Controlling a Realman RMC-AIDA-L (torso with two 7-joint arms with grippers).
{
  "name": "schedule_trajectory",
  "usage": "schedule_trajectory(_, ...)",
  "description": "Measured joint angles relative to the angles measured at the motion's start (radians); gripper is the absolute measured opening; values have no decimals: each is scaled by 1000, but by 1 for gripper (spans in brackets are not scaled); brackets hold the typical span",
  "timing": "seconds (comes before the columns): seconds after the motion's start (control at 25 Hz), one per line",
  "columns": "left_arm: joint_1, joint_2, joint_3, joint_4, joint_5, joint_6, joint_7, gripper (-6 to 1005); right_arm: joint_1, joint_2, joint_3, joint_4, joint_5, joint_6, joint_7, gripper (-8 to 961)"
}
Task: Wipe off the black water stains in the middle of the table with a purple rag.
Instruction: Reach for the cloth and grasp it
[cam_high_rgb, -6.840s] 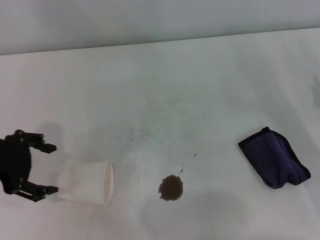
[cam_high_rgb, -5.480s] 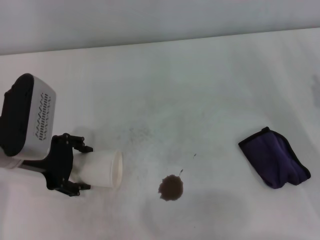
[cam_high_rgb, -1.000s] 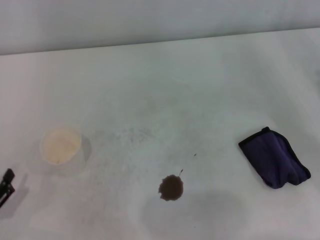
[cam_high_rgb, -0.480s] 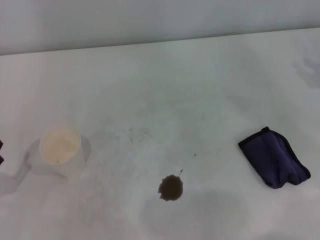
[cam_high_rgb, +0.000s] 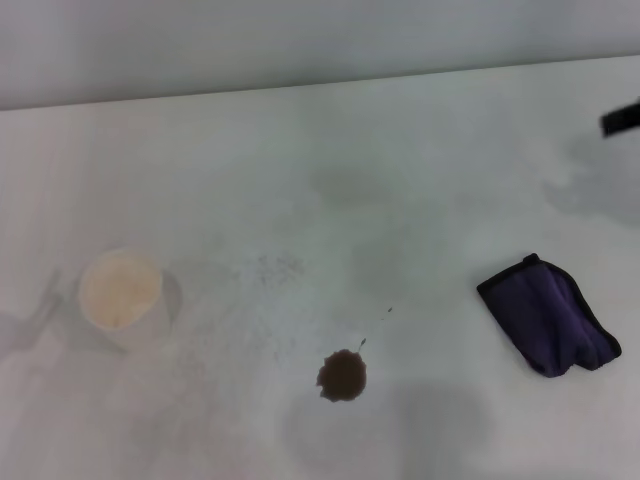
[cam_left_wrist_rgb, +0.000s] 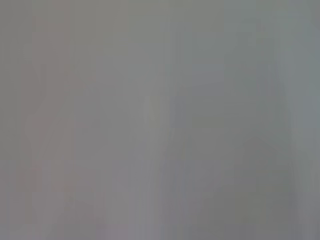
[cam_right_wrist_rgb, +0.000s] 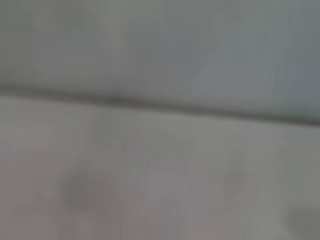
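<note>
The purple rag is doubled over along a plain folded side. It will stay a compact pad when I pick it up and wipe.
The black water stain is a small dark brown blot on the white table, near its front middle, with tiny specks just beyond it. The purple rag lies folded at the right, well apart from the stain. A black tip of my right gripper shows at the right edge, above and beyond the rag, not touching it. My left gripper is out of view. The left wrist view shows only plain grey. The right wrist view shows bare table and its far edge.
A white paper cup stands upright at the left, mouth up. Faint grey speckled smudges lie between the cup and the stain. The table's far edge meets a pale wall.
My left gripper set the tipped cup upright, then drew back out of view at the left. A black tip of my right gripper has come in at the right edge.
</note>
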Motion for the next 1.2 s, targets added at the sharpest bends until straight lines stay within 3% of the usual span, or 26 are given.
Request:
schedule_trajectory(0.2,-20,1,0,2,-33,4,0,879,9,2,-319,-53,-174,31,219,430)
schedule_trajectory(0.4,-42,2,0,3,-46,15,4,879,15,8,-472,20,-193,14,337,432)
schedule_trajectory(0.76,-67,3,0,3,-46,64,5,878,4,6,-585,154,-194,-19,418,429)
schedule_trajectory(1.2,-76,6,0,13,-46,79,5,878,31,8,-628,315,-170,-91,428,425)
